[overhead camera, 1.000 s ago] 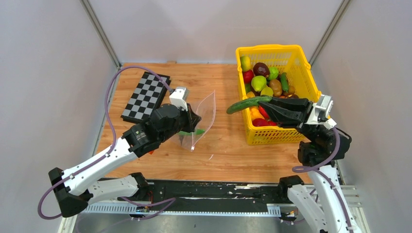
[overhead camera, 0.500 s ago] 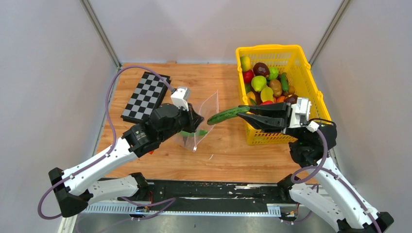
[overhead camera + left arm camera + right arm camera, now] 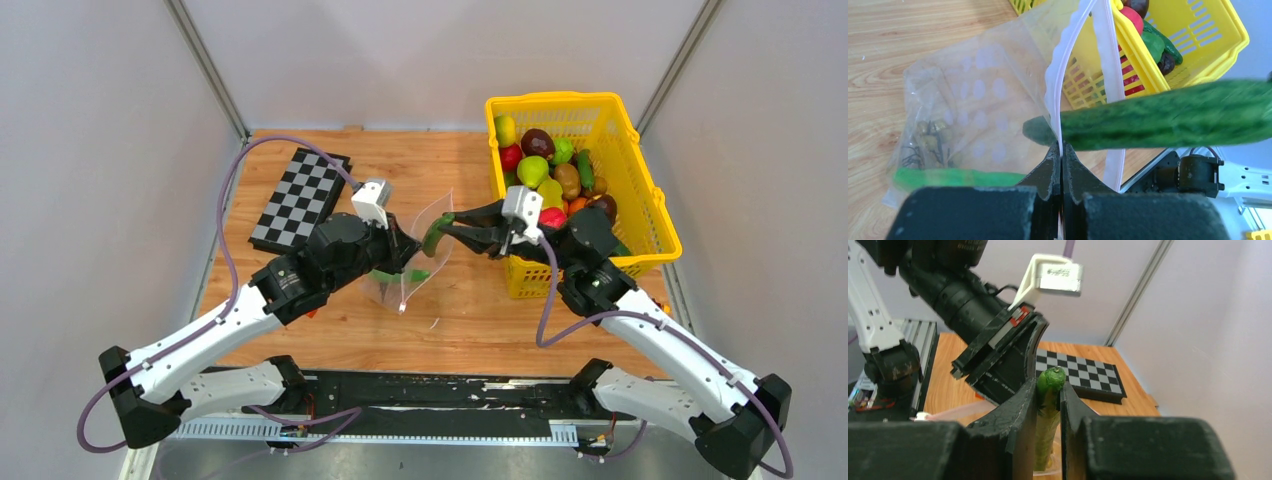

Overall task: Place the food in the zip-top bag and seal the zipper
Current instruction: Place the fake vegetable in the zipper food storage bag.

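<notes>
My right gripper should keep lowering the cucumber until its fingers reach the bag's opening [image 3: 425, 265] and then let go, because the cucumber's tip [image 3: 429, 248] points into the open zip-top bag.
The clear zip-top bag [image 3: 412, 262] stands open at mid-table, with a green piece [image 3: 955, 177] and a small dark item inside. My left gripper [image 3: 402, 252] is shut on the bag's near mouth edge, on the pinkish zipper strip [image 3: 1054, 95]. My right gripper [image 3: 455, 227] is shut on a long green cucumber [image 3: 433, 235], whose tip points down into the bag's mouth. In the left wrist view the cucumber [image 3: 1168, 122] crosses the mouth, its end just past the strip. In the right wrist view the cucumber [image 3: 1048, 405] stands between the fingers.
A yellow mesh basket [image 3: 630, 150] at the right holds several toy fruits [image 3: 540, 165]. A folded chessboard [image 3: 300, 198] lies at the back left. Grey walls close in on both sides.
My right arm has swung left from the basket with the cucumber, bringing its tip from beside the basket to the bag's mouth. The left gripper has held the bag in place.
</notes>
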Available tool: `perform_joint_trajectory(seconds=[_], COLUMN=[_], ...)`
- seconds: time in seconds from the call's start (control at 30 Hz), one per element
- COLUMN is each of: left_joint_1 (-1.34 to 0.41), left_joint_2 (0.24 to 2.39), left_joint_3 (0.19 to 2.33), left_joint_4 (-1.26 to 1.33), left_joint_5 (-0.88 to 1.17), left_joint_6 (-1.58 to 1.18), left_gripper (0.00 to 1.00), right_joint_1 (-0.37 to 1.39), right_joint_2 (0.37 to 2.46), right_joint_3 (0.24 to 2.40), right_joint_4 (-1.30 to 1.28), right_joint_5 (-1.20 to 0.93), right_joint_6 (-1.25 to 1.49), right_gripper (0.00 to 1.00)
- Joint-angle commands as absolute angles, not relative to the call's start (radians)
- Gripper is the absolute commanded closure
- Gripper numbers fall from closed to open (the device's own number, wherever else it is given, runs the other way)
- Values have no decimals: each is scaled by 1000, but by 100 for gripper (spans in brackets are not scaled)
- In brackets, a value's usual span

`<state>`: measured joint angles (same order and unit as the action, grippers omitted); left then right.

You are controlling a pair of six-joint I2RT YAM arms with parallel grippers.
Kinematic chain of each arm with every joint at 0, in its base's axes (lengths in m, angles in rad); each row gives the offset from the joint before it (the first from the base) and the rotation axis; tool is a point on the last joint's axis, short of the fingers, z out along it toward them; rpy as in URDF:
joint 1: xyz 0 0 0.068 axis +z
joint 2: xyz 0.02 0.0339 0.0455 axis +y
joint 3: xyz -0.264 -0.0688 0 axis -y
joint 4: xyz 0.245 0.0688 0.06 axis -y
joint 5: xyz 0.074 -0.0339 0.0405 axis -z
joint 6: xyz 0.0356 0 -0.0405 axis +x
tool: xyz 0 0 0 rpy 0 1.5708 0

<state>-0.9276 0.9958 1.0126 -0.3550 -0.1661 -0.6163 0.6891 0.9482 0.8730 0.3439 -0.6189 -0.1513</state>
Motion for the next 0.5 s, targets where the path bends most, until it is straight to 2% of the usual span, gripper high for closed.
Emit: perform_joint_trajectory(seconds=[0.0,0.13,0.37,0.47], left_joint_1=[-928,-928,-928,-928], left_joint_2=[955,941,913,904], left_joint_3=[1024,1019,1020,1013], left_joint_4=[-320,-318,-329,-331], left_joint_5=[-195,-215,-226,-229], left_joint_6=[-626,-622,-617,-621], left_gripper=[100,100,100,100], right_joint_1=[746,746,746,747], right_joint_2=[945,918,954,971], right_joint_3=[933,872,868,860], right_joint_4=[197,298,306,327], right_joint_5=[-540,-622,-756,-790], right_joint_6=[-384,-374,-406,-417], right_gripper=[100,100,100,96])
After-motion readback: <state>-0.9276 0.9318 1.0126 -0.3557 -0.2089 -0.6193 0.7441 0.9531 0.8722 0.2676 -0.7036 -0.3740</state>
